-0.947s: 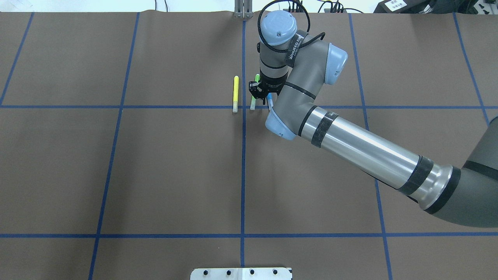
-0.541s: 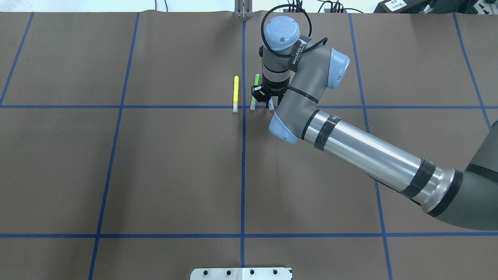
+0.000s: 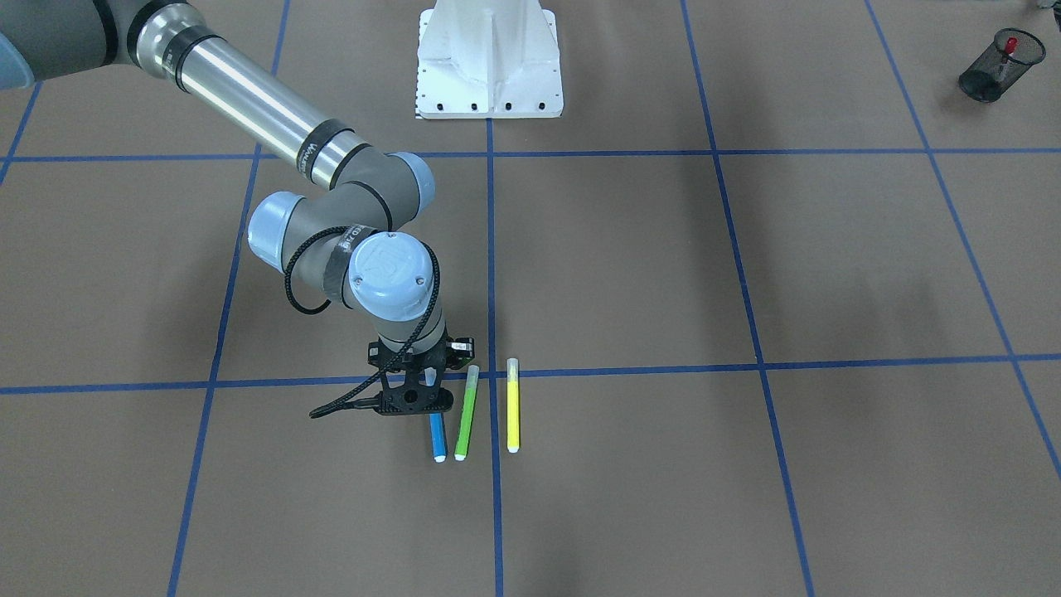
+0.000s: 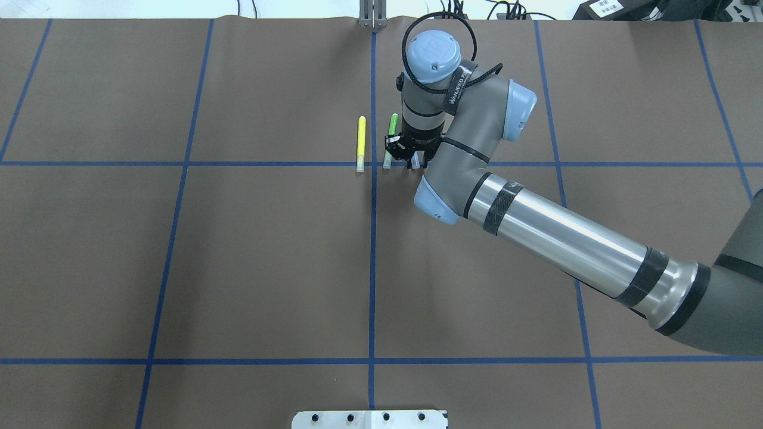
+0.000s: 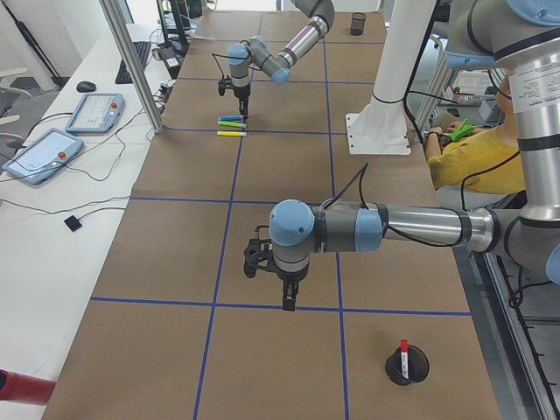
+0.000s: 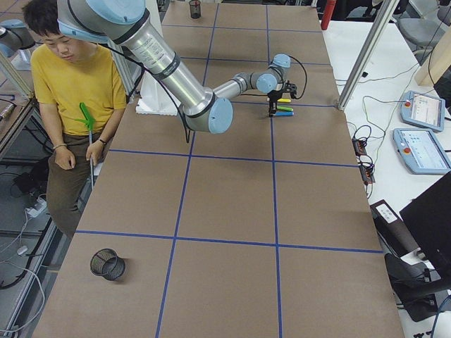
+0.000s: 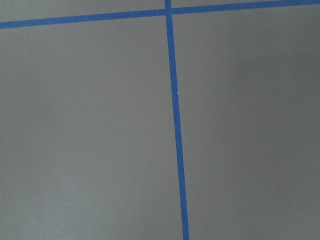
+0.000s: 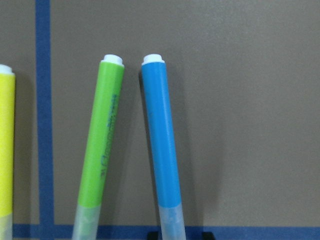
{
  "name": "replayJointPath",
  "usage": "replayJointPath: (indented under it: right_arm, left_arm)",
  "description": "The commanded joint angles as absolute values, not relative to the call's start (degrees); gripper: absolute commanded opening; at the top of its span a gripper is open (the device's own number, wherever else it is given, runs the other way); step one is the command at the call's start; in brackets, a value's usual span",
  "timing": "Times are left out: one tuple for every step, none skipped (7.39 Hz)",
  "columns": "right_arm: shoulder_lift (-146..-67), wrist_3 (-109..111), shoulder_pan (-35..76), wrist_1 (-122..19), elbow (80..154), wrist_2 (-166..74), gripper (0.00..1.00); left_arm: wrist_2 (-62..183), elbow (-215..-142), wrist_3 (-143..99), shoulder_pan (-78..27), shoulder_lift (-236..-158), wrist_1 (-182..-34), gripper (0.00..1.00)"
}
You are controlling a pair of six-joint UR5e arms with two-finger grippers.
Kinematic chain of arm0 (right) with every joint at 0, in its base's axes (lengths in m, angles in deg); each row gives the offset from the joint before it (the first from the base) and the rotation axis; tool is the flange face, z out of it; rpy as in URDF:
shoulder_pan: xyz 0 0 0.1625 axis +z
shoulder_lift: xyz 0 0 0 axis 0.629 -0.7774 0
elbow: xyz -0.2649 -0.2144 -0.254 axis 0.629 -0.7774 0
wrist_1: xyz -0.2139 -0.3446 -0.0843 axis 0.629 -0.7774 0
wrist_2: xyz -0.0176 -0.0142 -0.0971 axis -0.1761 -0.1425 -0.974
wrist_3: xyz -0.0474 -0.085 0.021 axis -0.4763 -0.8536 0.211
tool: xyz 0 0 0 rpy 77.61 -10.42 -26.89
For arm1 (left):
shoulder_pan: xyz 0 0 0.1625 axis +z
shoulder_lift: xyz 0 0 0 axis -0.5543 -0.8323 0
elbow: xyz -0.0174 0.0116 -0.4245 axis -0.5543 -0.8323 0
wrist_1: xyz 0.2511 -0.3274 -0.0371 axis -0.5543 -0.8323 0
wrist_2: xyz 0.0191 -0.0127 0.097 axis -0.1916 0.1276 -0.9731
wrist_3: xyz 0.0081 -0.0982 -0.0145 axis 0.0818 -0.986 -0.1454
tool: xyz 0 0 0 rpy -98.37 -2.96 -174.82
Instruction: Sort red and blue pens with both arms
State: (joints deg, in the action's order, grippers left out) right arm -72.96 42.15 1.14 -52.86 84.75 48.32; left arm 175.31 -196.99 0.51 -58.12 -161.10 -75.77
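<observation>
My gripper will keep the blue pen whole when it lifts the pen by the cap, because the translucent cap end sits flush against the pen's blue body.
The blue pen lies on the brown table next to a green marker and a yellow marker. My right gripper is low over the blue pen's translucent cap end, closing. In the right wrist view its black fingertips stand on either side of the blue pen. The red pen stands in a black mesh cup at the table's far end. My left gripper shows only in the exterior left view, hanging above the table near that cup; I cannot tell its state.
Blue tape lines divide the table into squares. A second mesh cup stands at the right end of the table. The white robot base is behind the middle. A person in a yellow shirt sits beside the table.
My right gripper has come lower over the blue pen's cap end. The pens have not moved.
</observation>
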Motion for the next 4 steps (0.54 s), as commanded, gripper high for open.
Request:
replayJointPath:
  right_arm:
    - [-73.1, 42.2, 0.9, -52.8, 84.8, 48.3, 0.39]
    - [-73.4, 42.1, 0.8, -52.8, 84.8, 48.2, 0.39]
    - [-73.5, 42.1, 0.8, -52.8, 84.8, 48.2, 0.37]
    - [-73.5, 42.2, 0.8, -52.8, 84.8, 48.2, 0.35]
  left_arm:
    - [175.3, -197.0, 0.5, -58.2, -161.1, -75.7, 1.0]
    - [175.3, -197.0, 0.5, -58.1, -161.1, -75.7, 1.0]
    - [175.3, -196.9, 0.5, -58.1, -161.1, -75.7, 1.0]
    - [175.3, -196.9, 0.5, -58.1, -161.0, -75.7, 1.0]
